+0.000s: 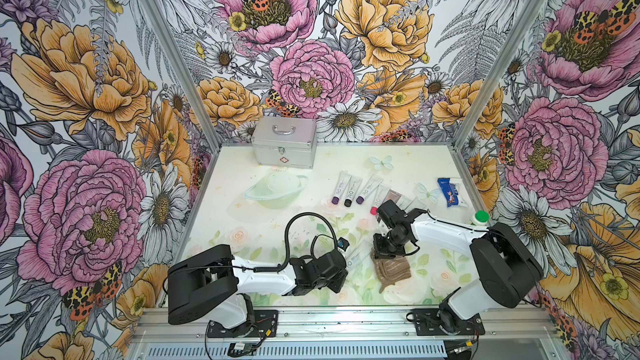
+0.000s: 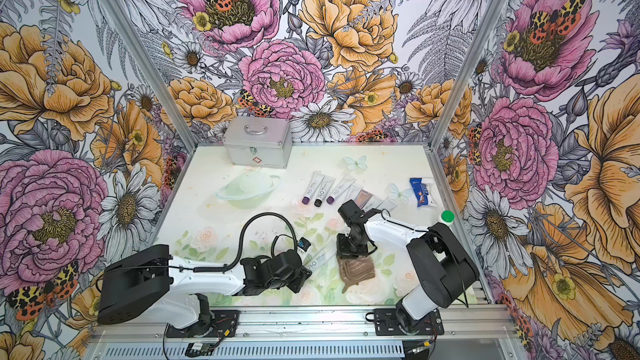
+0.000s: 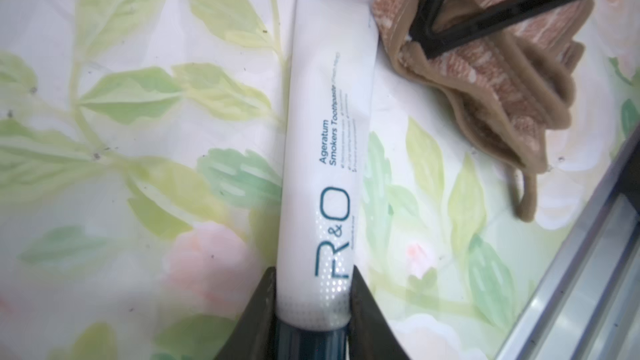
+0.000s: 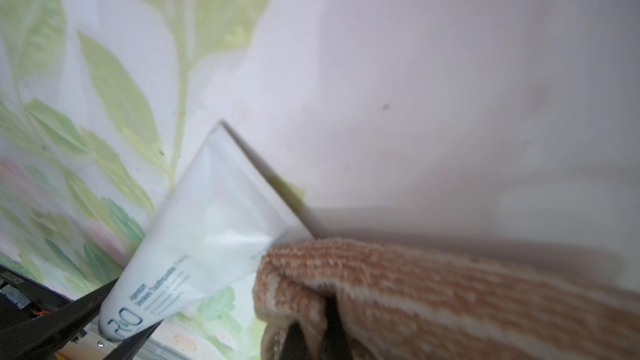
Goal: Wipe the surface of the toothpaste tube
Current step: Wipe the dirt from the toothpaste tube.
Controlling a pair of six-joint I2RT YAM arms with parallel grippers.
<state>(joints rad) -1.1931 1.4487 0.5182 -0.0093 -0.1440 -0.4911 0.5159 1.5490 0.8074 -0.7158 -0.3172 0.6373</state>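
My right gripper should bring the cloth back over the tube's printed side (image 3: 330,140), since it lies off the tube, touching only a corner at the tube's crimped end (image 3: 375,16).
A white toothpaste tube (image 3: 325,154) with "R&O" lettering and a dark cap lies flat on the floral mat, seen in both top views (image 1: 358,258) (image 2: 320,259). My left gripper (image 3: 313,292) is shut on its cap end, a finger on each side. A brown striped cloth (image 1: 393,271) (image 2: 356,271) is bunched on the mat beside the tube's flat crimped end. My right gripper (image 4: 311,327) is shut on the cloth (image 4: 433,282) from above. The cloth's edge touches a corner of the tube (image 4: 207,237) near the crimp. The cloth (image 3: 485,81) covers little of the tube.
A silver case (image 1: 284,143) stands at the back. Several more tubes (image 1: 349,188) lie in a row mid-table, just behind the right arm. A blue packet (image 1: 450,192) and a green-capped bottle (image 1: 481,218) sit at the right. The metal front rail (image 1: 311,320) runs under the bases of both arms.
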